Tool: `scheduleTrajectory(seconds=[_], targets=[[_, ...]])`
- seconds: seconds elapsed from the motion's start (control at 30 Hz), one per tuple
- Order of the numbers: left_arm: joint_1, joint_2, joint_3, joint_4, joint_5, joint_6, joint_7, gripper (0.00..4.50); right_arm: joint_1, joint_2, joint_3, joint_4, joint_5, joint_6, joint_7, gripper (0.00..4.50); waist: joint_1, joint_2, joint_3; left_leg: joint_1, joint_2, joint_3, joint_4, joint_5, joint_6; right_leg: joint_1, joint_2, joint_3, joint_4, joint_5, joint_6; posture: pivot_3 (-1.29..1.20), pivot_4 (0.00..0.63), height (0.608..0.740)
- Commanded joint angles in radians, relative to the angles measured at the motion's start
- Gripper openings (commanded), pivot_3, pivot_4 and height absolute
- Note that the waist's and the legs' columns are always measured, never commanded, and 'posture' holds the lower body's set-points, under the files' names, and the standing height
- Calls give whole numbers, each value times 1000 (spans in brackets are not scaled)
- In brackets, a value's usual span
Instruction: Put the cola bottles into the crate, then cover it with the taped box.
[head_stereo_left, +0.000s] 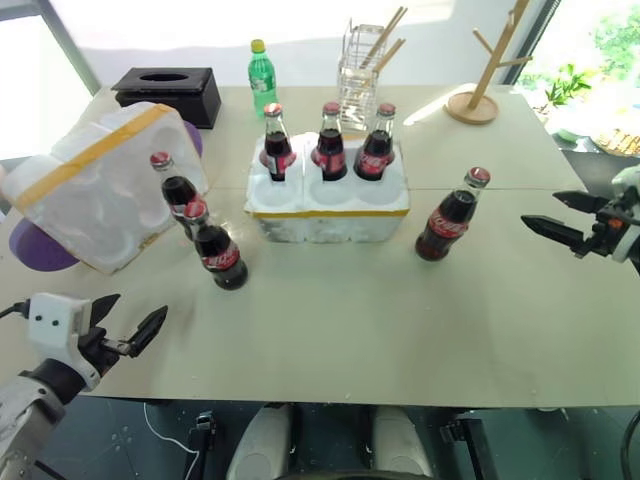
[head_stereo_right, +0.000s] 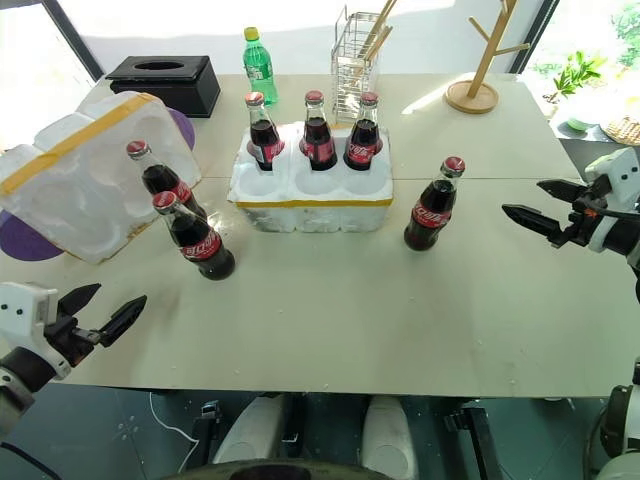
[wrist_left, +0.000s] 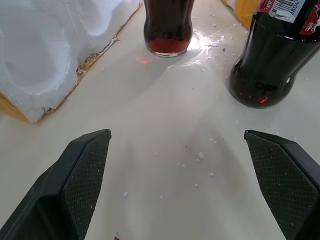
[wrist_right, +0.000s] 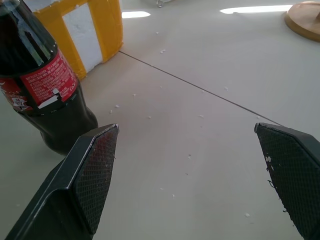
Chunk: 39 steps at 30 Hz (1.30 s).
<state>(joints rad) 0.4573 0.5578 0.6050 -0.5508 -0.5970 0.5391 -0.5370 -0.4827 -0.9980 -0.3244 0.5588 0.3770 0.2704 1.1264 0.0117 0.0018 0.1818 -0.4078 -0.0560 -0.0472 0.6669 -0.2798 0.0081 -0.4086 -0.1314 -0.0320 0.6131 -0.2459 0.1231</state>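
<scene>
My gripper will lower the nearer cola bottle (head_stereo_left: 219, 250) into the crate, and the bottle should go down to its label and stand upright, because the back bottles (head_stereo_left: 330, 152) sit that deep.
The white foam crate (head_stereo_left: 327, 212) with a yellow tape band sits mid-table. Three cola bottles (head_stereo_left: 331, 143) stand in its back wells; the front wells are bare. Two more cola bottles (head_stereo_left: 217, 250) stand left of the crate, beside the taped box (head_stereo_left: 100, 185), which lies tilted with its hollow side facing me. One cola bottle (head_stereo_left: 452, 218) stands to the crate's right. My left gripper (head_stereo_left: 139, 305) is open near the front left table edge, pointing toward the two bottles (wrist_left: 265, 65). My right gripper (head_stereo_left: 540, 208) is open, apart from the single bottle (wrist_right: 42, 85) and to its right.
A black tissue box (head_stereo_left: 168, 93), a green plastic bottle (head_stereo_left: 261, 77), a wire rack with sticks (head_stereo_left: 362, 80) and a wooden stand (head_stereo_left: 480, 90) line the table's far side. A purple disc (head_stereo_left: 35, 250) lies under the taped box.
</scene>
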Motion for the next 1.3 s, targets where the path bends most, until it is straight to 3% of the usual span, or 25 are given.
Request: scheduleTrajectory(seconds=[0.03, 0.63, 0.8, 0.9, 1.07, 1.3], targets=[[-1, 3, 10, -6, 12, -17, 4, 4475, -29, -1, -25, 4, 11, -29, -1, 4500, 0, 0, 0, 0, 0, 0, 0, 0, 0, 0, 0, 0, 0, 0, 0, 0, 150, 740], [-68, 19, 18, 29, -23, -11, -2, 4475, -71, 18, -14, 36, 31, -6, 18, 4500, -1, 0, 0, 1, 0, 1, 0, 0, 0, 0, 1, 0, 1, 0, 0, 0, 150, 740], [-122, 57, 13, 6, -56, -13, -44, 4475, -99, -76, -26, -2, 68, 100, 128, 4500, 2, 1, 0, 0, 0, 1, 0, 0, 0, 0, 1, 0, 1, 1, 1, 0, 150, 740], [-148, 78, -2, 16, -72, -2, -73, 4475, -95, -148, -41, -85, 133, 213, 231, 4500, 0, 3, 0, 0, -1, 1, 0, 0, 0, 0, 0, 0, 1, 1, 1, 0, 150, 740], [-181, 115, -65, 47, -47, -32, -148, 4475, 115, -254, -174, -447, 356, 473, 424, 4500, -1, 3, 0, 1, 1, 1, -1, 0, 0, 0, 0, 0, 1, 1, 1, 0, 150, 740], [-308, 148, -164, 120, -15, -63, -211, 4475, 233, -210, -281, -854, 628, 698, 352, 4500, 3, 3, -1, 1, 0, 1, 1, 0, 0, 0, 0, 0, 2, 1, 0, 0, 150, 740]])
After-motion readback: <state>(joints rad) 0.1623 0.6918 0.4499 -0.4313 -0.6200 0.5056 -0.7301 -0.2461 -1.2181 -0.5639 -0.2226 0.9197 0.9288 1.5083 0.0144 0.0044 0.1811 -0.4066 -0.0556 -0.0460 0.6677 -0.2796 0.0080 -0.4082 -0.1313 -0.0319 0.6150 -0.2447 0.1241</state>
